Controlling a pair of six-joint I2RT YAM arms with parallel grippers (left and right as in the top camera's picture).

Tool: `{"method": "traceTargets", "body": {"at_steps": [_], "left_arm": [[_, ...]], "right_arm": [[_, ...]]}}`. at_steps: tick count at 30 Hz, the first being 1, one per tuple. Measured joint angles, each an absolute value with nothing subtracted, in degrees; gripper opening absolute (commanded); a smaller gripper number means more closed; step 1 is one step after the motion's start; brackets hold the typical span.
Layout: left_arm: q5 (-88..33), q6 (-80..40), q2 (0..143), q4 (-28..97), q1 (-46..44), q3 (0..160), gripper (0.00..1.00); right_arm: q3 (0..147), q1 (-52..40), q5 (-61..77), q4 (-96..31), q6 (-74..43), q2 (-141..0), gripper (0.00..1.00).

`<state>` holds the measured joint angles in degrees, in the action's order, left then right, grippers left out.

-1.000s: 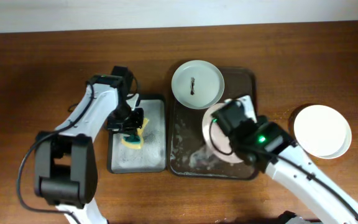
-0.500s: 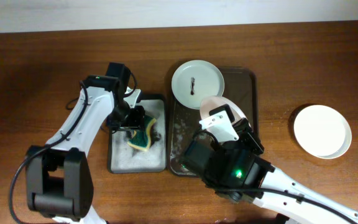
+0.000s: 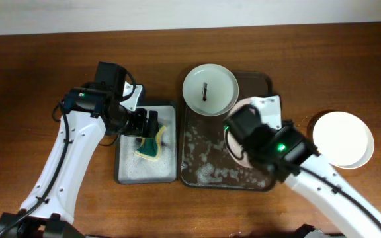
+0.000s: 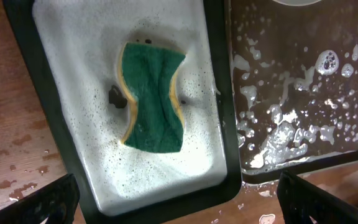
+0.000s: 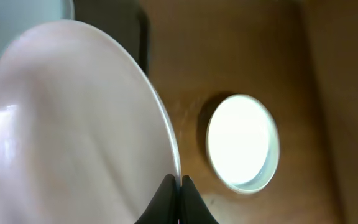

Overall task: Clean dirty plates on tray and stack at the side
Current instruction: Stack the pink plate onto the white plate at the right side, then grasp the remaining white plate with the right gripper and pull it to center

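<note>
The smeared plate at the tray's far corner (image 3: 210, 90) should be pulled nearer by my right gripper after it stacks its held plate, before my left gripper scrubs.
A white plate (image 5: 73, 124) is held on edge above the brown tray (image 3: 259, 84), with my right gripper (image 5: 179, 185) shut on its rim. From overhead only a slice of this plate (image 3: 232, 149) shows under the right arm. A second plate (image 3: 210, 89) with a dark smear sits on the tray's far left corner. A third, clean plate (image 3: 342, 139) lies on the table to the right, also in the right wrist view (image 5: 242, 143). My left gripper (image 4: 176, 186) hangs open above the green and yellow sponge (image 4: 154, 96).
The sponge (image 3: 152, 143) lies in white foam in a smaller grey tray (image 3: 127, 173) left of the brown tray. Suds and water cover the brown tray's floor (image 4: 291, 93). Water drops spot the wooden table by the grey tray.
My left gripper opened and let go of the sponge, which now lies flat in the grey tray. My right arm lifted the held plate a little higher over the brown tray.
</note>
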<state>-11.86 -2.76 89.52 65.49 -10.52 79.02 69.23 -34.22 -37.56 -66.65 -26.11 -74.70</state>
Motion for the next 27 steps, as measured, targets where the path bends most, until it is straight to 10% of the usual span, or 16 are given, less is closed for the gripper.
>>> {"method": "traceTargets", "body": {"at_steps": [4, 7, 11, 14, 15, 20, 27], "left_arm": [[-12.0, -2.8, 89.6, 65.4, -10.5, 79.0, 1.0], [-12.1, -2.8, 89.6, 65.5, -10.6, 79.0, 1.0], [-12.2, -2.8, 89.6, 65.5, -10.5, 79.0, 1.0], [-12.2, -2.8, 89.6, 65.5, -10.5, 79.0, 1.0], [-12.2, -2.8, 89.6, 65.5, -10.5, 79.0, 1.0], [-12.2, -2.8, 89.6, 65.5, -10.5, 79.0, 1.0], [-12.2, -2.8, 89.6, 65.6, -10.5, 79.0, 1.0]], "right_arm": [[69.4, -1.3, -0.6, -66.3, -9.9, -75.0, 0.04], [69.4, 28.5, 6.9, -60.6, -9.8, -75.3, 0.04], [69.5, 46.1, 8.8, -54.3, -14.7, -82.8, 0.04], [69.5, 48.2, 8.7, -52.0, -17.0, -91.4, 0.06], [69.5, 48.2, 8.5, -52.4, -17.6, -94.9, 0.42], [77.1, 42.9, 24.5, -55.1, -11.8, -93.3, 0.5], [80.6, -6.0, 15.5, -46.2, -0.5, -92.8, 0.49]]}}
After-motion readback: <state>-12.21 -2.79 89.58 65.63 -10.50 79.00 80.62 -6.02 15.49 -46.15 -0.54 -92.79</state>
